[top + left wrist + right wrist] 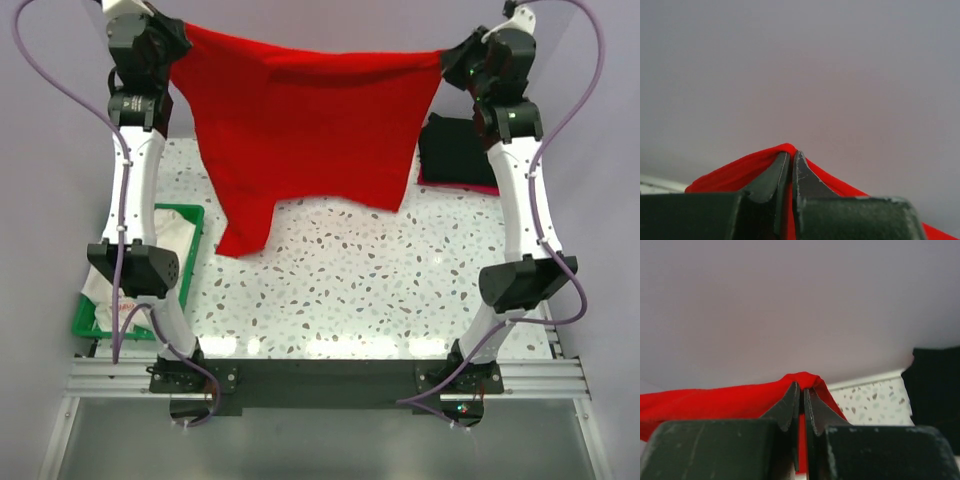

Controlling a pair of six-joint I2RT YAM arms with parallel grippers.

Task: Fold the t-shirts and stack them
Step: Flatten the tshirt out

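Observation:
Next, I pull the t-shirt's upper corner [434, 58] down toward me with my right gripper, level with my left gripper, to lay the t-shirt flat, because the red t-shirt's lower edge [340, 197] hangs free.
A bright red t-shirt [300, 125] hangs stretched above the far side of the table, one sleeve dangling low at the left [243, 225]. My left gripper [178, 52] is shut on its upper left corner; in the left wrist view red cloth [740, 172] is pinched between the jaws of that gripper [791, 156]. My right gripper [447, 58] is shut on the upper right corner, with red cloth [715, 400] bulging over its tips [802, 387]. Folded black t-shirts [458, 150] lie stacked at the far right, also seen from the right wrist [935, 385]. A white t-shirt [165, 235] sits in the basket.
A green plastic basket [195, 240] stands at the left edge of the speckled table [350, 290], next to the left arm. A grey wall backs the table. The black stack rests on something red or pink at its lower edge [455, 185].

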